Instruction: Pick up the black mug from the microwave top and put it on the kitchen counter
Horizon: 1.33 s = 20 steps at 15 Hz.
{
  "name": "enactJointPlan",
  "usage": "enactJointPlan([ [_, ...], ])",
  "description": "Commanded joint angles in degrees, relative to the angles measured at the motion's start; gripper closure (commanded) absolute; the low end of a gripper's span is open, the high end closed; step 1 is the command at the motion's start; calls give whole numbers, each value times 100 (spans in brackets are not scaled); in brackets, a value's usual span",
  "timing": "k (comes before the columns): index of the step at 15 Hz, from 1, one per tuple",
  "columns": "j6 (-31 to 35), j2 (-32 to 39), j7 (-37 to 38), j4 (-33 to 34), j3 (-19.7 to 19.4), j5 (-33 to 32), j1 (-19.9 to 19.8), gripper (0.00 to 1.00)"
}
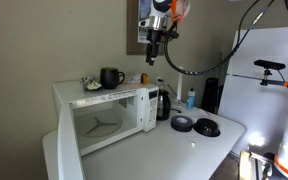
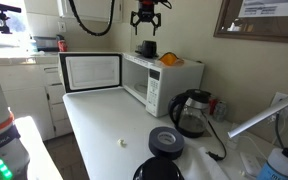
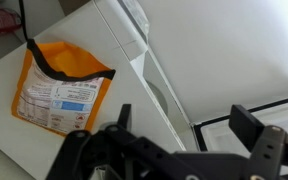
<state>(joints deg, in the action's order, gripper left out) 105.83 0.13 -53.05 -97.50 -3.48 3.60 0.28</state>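
Observation:
The black mug's handle [image 1: 122, 76] sticks out toward the robot's open gripper, so the gripper keeps moving down toward the mug [image 1: 110, 78] until its fingers straddle the handle, then close.
The black mug [image 1: 111, 77] stands upright on top of the white microwave [image 1: 109, 115], near its back; it also shows in an exterior view [image 2: 147, 48]. The microwave [image 2: 159, 82] has its door swung open. My gripper [image 1: 154, 55] hangs open and empty in the air above the microwave top, well above the mug and apart from it [image 2: 147, 20]. In the wrist view my open fingers [image 3: 184, 125] look down on the white microwave top; the mug is out of that view. The pale kitchen counter [image 1: 174, 145] [image 2: 104, 130] spreads below.
An orange packet [image 3: 64, 85] lies on the microwave top next to the mug [image 2: 171, 59]. A dark kettle [image 2: 191, 112] stands beside the microwave. A black lid [image 1: 181, 123] [image 1: 206, 127] and a tape roll [image 2: 165, 141] lie on the counter. The open door [image 2: 89, 72] juts out.

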Motion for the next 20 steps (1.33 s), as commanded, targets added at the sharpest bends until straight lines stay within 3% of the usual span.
enactJointPlan([
  [1, 347, 182, -324, 97, 108, 51, -47, 0],
  [12, 1416, 882, -1568, 350, 321, 348, -142, 0],
  [20, 1383, 1600, -2433, 986, 550, 812, -351, 0],
])
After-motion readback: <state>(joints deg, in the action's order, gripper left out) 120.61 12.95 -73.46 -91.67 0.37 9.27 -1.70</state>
